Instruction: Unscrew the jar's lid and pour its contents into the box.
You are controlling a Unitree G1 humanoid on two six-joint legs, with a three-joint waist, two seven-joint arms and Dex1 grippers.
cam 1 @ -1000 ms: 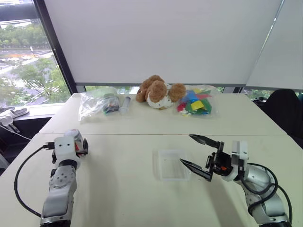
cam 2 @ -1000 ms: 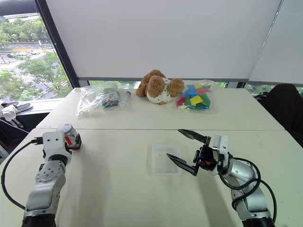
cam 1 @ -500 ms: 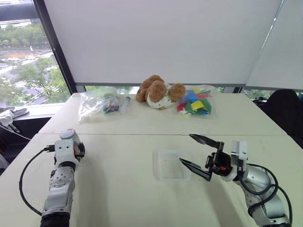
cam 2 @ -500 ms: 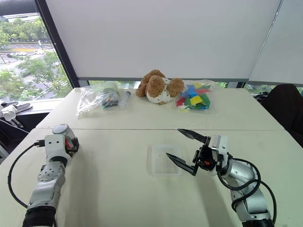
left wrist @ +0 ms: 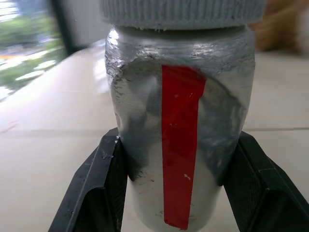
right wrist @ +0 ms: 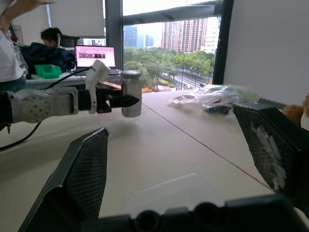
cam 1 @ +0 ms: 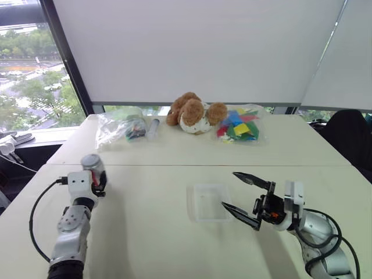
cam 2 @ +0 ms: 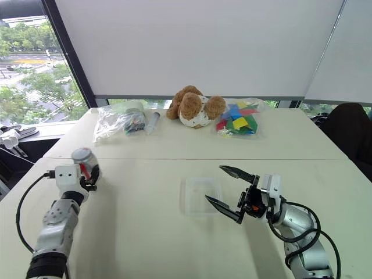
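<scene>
I expect the ribbed lid (cam 1: 90, 160) to come off in one piece and uncover a wide opening in the jar when I unscrew it, because the lid is almost as wide as the jar (cam 1: 99, 172).
The jar (left wrist: 181, 140) is a silver-grey cylinder with a red stripe, and its ribbed lid (left wrist: 183, 12) is screwed on. My left gripper (cam 1: 96, 179) is shut on the jar's lower body and holds it upright just above the table at the left. In the right wrist view the jar (right wrist: 131, 94) hangs clear of the tabletop. The contents are hidden inside the jar. The box (cam 1: 207, 204), a shallow clear tray, lies on the table at the middle. My right gripper (cam 1: 230, 190) stands open just right of the box, holding nothing.
Along the far edge of the table lie a clear bag of items (cam 1: 119, 128), a syringe-like tube (cam 1: 154, 127), a brown teddy bear (cam 1: 190, 113) and a bag of coloured pieces (cam 1: 239, 128). A person (right wrist: 48, 36) sits by a laptop (right wrist: 94, 55) beyond the left side.
My left gripper has shut on the jar, its wrist has turned, and the jar has risen a little off the table. The right gripper has stayed open beside the box.
</scene>
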